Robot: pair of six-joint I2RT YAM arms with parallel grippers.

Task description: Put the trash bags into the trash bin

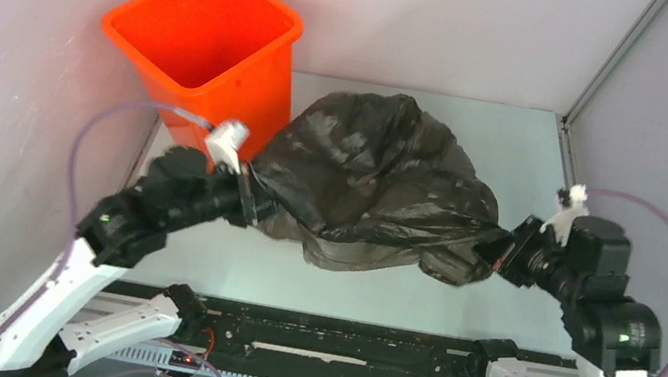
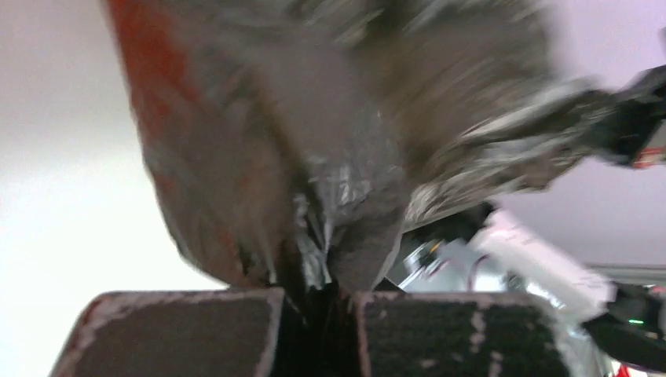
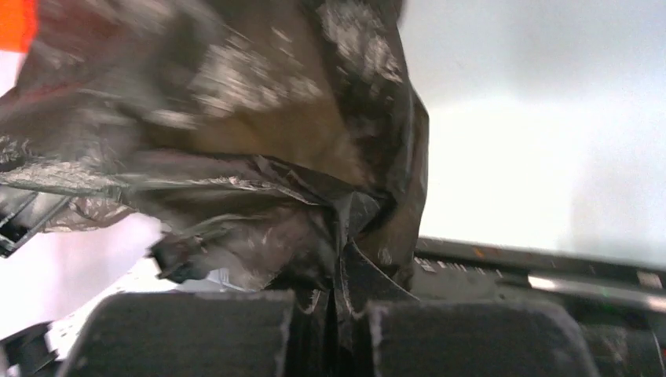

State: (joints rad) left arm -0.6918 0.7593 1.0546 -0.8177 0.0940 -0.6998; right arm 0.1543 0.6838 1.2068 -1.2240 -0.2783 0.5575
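Note:
Next, I pass the bag's edge from my left gripper to my right gripper and take the bin's rim (image 1: 258,55) with my left gripper, because the black trash bag (image 1: 377,180) keeps both grippers busy beside the bin.
The black trash bag (image 1: 377,180) hangs stretched between my two grippers above the table, billowing up in the middle. My left gripper (image 1: 252,198) is shut on the bag's left edge, just right of the orange trash bin (image 1: 201,41). My right gripper (image 1: 494,250) is shut on the bag's right edge. In the left wrist view the bag (image 2: 330,157) is pinched in a narrow gap between the pads (image 2: 181,334). In the right wrist view the bag (image 3: 259,157) is pinched between the pads (image 3: 471,338) the same way. The bin stands upright at the back left, mouth open.
White enclosure walls stand close on the left, back and right. The dark rail (image 1: 335,346) with both arm bases runs along the near edge. The bin's lower right side touches or is covered by the bag.

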